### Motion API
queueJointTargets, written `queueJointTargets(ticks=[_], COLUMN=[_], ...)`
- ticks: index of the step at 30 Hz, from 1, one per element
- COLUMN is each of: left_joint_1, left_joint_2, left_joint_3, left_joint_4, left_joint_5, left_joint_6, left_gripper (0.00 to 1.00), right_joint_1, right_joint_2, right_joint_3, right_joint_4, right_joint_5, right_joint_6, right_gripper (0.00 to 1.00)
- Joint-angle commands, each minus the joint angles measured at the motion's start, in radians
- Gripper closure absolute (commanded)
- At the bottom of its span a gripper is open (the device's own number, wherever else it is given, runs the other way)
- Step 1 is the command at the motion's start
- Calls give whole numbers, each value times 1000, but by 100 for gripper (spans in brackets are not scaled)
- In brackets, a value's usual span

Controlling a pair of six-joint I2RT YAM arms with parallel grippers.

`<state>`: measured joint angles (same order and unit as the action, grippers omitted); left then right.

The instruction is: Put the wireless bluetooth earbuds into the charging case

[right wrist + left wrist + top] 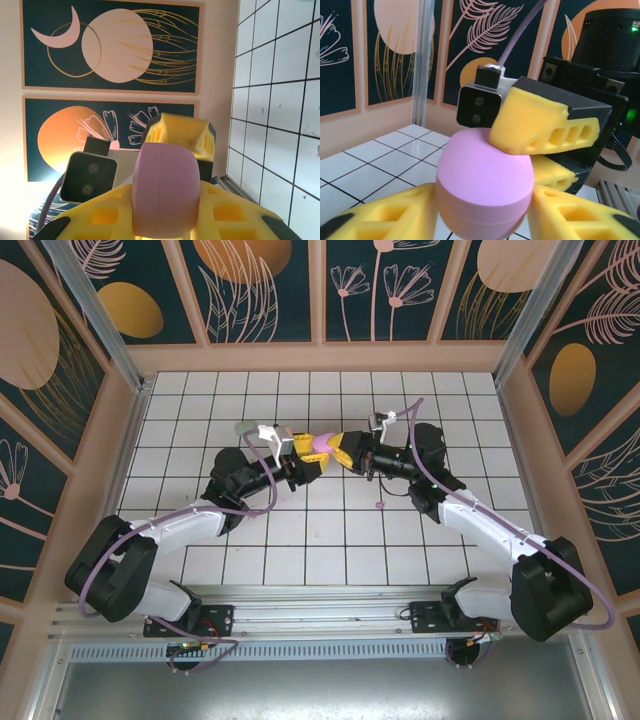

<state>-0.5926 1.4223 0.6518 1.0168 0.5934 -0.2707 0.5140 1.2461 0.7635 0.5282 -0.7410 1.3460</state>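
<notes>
My right gripper squeezes the closed case across the lid seam; it should open, back away and lift the lid while my left gripper holds.
A closed pink egg-shaped charging case hangs above the tiled floor at mid table, held from both sides. My left gripper is around it; in the left wrist view its yellow fingers flank the case. My right gripper is shut on the same case; its fingers clamp the case across the lid seam. One tiny pink earbud lies on a tile below the right arm. The mint buds are out of view.
The white tiled floor is ringed by wooden walls with dark floral panels. Both arms bend inward and meet at the centre. A metal rail runs along the near edge.
</notes>
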Motion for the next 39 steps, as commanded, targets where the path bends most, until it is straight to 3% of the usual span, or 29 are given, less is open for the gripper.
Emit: queueJointTargets(ticks=[1,10,15,18,25,31,39], left_joint_1=[1,1,1,2,27,45,45], left_joint_2=[-16,-30,-67,-117,-266,-341,-324], left_joint_3=[3,-4,10,30,57,57,71], left_joint_4=[45,18,-78,-192,-456,-565,-575], left_joint_5=[6,13,14,6,-17,36,162], left_joint_6=[7,26,60,114,204,209,152], left_gripper=[59,72,80,88,87,85,85], right_joint_1=[20,27,15,-15,-34,-5,100], right_joint_2=[4,6,-24,-71,-219,-316,-290], right_joint_3=[6,14,27,66,229,197,219], right_joint_4=[58,59,17,-107,-546,-614,-705], right_joint_5=[-3,2,13,29,206,269,279], right_joint_6=[17,25,-35,-174,-728,-1062,-1262], right_gripper=[80,77,45,32,23,21,21])
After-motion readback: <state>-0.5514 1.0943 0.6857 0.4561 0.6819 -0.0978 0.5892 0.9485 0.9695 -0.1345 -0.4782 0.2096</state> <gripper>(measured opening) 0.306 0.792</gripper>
